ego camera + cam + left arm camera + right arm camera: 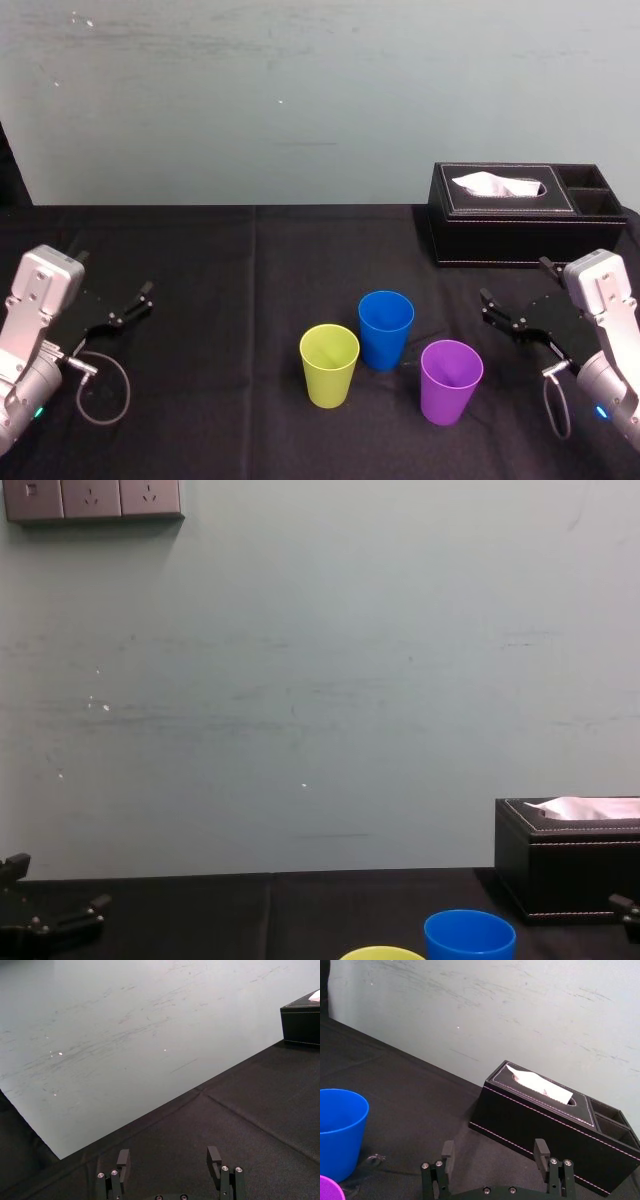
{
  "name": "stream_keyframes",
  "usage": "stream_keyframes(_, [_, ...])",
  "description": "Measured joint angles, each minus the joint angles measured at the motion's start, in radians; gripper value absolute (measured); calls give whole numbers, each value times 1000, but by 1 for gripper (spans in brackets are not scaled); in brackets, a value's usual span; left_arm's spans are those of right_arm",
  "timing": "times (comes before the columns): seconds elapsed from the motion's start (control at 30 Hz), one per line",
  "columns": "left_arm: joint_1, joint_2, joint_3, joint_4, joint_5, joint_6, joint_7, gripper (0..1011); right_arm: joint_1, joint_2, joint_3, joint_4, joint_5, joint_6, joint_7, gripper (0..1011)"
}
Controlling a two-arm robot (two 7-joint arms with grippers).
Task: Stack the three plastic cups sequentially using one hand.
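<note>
The blue cup (340,1132) is open and gets narrower toward the bottom. The purple cup (329,1192) will go deep inside when I lower it, and the purple cup's rim will still show above.
Three plastic cups stand upright and apart on the black cloth near the front middle. The yellow-green cup (329,365) is on the left, the blue cup (386,328) is in the middle and a little farther back, and the purple cup (451,381) is on the right. My right gripper (516,280) hovers open and empty just right of the purple cup; its wrist view shows the open gripper (494,1149) beside the blue cup (340,1130) and the purple cup's rim (327,1187). My left gripper (117,273) is parked open at the far left, also seen as the gripper (168,1157).
A black tissue box (520,215) with a white tissue stands at the back right, behind the right gripper. A black cloth-covered table (250,300) runs to a pale wall. Bare cloth lies between the left arm and the cups.
</note>
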Motion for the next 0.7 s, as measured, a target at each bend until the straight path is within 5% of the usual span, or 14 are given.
stream_keyframes(0.7, [0,0,0,0,0,0,0,1000,0,0,0,0,0,0,0,1004])
